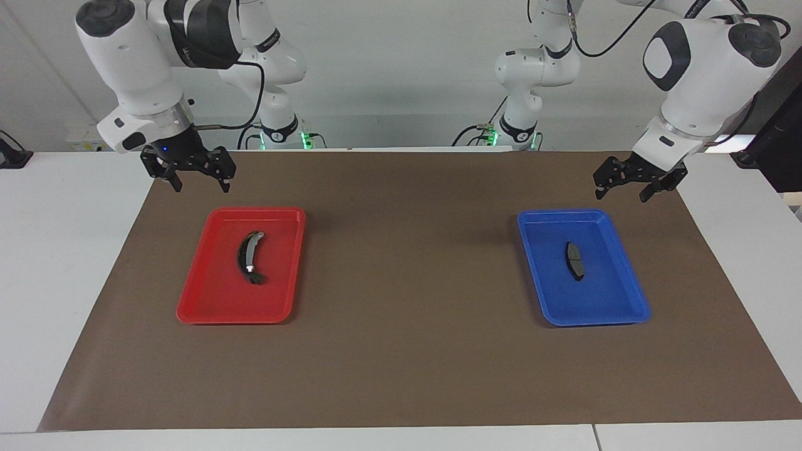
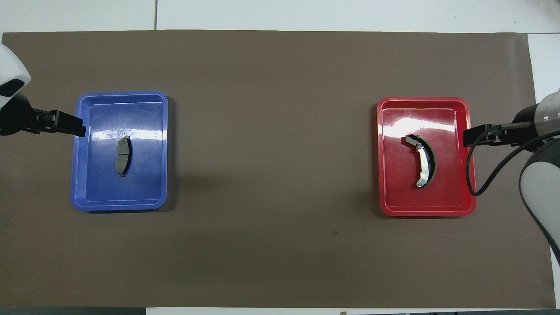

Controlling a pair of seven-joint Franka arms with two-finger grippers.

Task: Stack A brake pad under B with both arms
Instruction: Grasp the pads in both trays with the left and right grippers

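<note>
My gripper will lay B [image 2: 429,157] over the A brake pad, and B will leave the A brake pad's edge showing, because B is a narrow crescent with a hollow inner side [image 2: 419,162].
The A brake pad [image 1: 574,260], short, flat and dark grey, lies in the blue tray [image 1: 601,300]; it also shows in the overhead view [image 2: 123,156]. B [image 1: 249,257], the long black crescent shoe with a silvery strip, lies in the red tray [image 1: 213,300] and shows in the overhead view [image 2: 424,161]. My left gripper [image 1: 620,191] is open and empty, raised over the blue tray's [image 2: 144,188] outer rim. My right gripper [image 1: 202,185] is open and empty, raised over the red tray's [image 2: 450,197] outer rim. Neither touches anything.
Both trays sit on a brown mat [image 1: 407,282] that covers most of the white table. A black cable [image 2: 470,175] hangs from the right arm's wrist beside the red tray.
</note>
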